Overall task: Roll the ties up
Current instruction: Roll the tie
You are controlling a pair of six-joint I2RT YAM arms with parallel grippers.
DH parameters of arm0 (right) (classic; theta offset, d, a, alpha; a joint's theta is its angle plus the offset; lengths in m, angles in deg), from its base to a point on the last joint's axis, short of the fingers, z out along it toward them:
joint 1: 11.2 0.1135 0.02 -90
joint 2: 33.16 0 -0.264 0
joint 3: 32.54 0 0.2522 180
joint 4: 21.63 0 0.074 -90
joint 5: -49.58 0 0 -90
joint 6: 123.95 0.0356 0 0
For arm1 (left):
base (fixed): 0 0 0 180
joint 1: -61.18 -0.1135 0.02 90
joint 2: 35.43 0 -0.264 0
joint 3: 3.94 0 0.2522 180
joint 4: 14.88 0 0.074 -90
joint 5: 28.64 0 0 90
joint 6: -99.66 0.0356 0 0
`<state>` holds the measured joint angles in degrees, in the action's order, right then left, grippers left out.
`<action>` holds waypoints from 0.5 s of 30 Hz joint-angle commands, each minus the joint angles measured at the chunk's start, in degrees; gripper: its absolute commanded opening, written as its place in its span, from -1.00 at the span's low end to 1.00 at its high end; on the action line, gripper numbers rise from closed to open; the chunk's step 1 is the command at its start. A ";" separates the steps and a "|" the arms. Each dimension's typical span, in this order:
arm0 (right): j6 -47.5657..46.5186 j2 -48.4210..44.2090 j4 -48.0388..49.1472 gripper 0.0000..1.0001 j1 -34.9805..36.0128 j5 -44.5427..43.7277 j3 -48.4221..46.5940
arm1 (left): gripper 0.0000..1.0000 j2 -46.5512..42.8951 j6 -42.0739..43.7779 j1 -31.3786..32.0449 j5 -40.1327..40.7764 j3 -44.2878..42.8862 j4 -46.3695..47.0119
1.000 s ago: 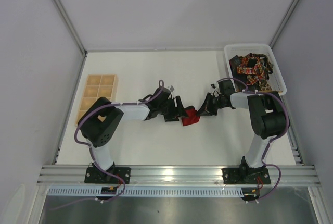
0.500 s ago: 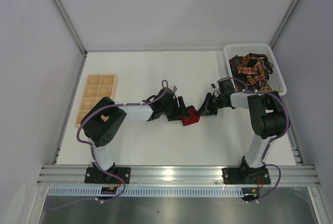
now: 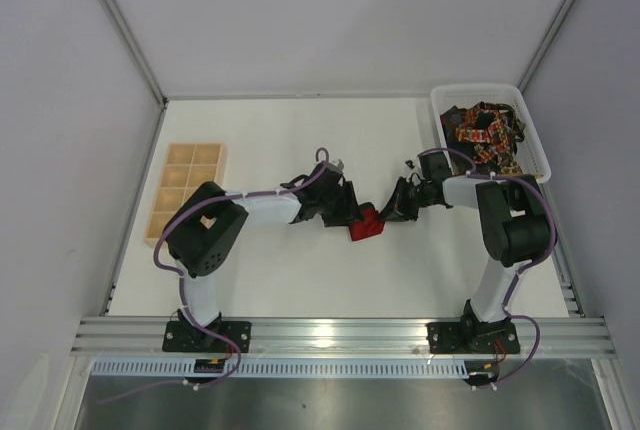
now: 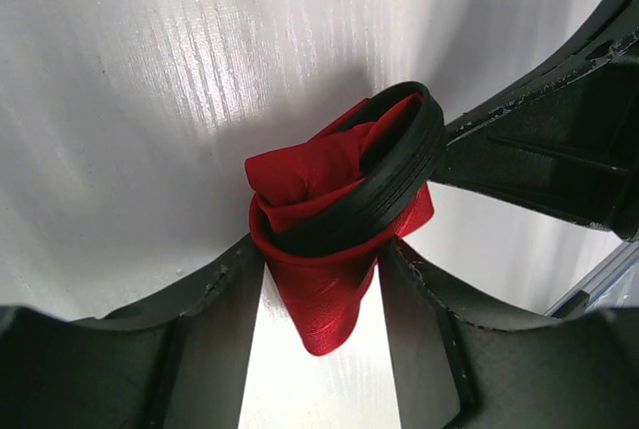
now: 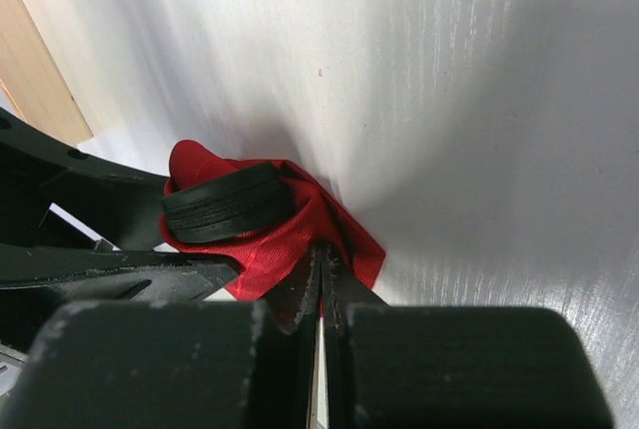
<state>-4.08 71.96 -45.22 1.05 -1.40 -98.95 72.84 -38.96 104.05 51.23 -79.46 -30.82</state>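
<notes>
Only a fold at the roll's edge [image 5: 344, 239] is pinched in my right gripper, so that gripper should open wide and close across the whole red roll [image 3: 367, 226] while my left gripper holds the roll steady.
A plain red tie [image 3: 366, 226] lies at mid-table, wound into a small roll, a black band [image 4: 389, 185] showing as a ring. My left gripper [image 3: 352, 212] reaches in from the left. In the left wrist view both of its fingertips [image 4: 250, 259] press the sides of the red roll [image 4: 319, 294], and the tie's point hangs between them. My right gripper [image 3: 388, 214] comes from the right and is shut on a fold at the roll's edge [image 5: 290, 239]. Patterned dark ties [image 3: 485, 135] lie piled in the white basket [image 3: 440, 100].
A wooden compartment tray [image 3: 187, 188] sits at the left side of the table. The white basket stands in the back right corner, close to the right arm's elbow. Grey walls close in the table on three sides.
The left gripper has slid right towards the red roll and its jaws have narrowed onto it. The right gripper has stayed put, shut on the fabric.
</notes>
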 commanded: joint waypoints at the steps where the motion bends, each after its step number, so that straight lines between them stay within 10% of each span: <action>1: -1.30 -1.41 -1.16 -0.96 -0.12 -1.50 -1.85 | 0.10 1.95 3.00 0.19 2.48 -1.08 -5.91; 15: -2.00 -4.83 -5.55 -0.63 0.32 -5.10 -4.48 | 0.09 2.74 4.76 0.81 2.66 -2.58 -7.49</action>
<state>-4.50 70.63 -48.65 1.07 -4.21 -100.65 73.37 -36.60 104.47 51.80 -81.25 -33.57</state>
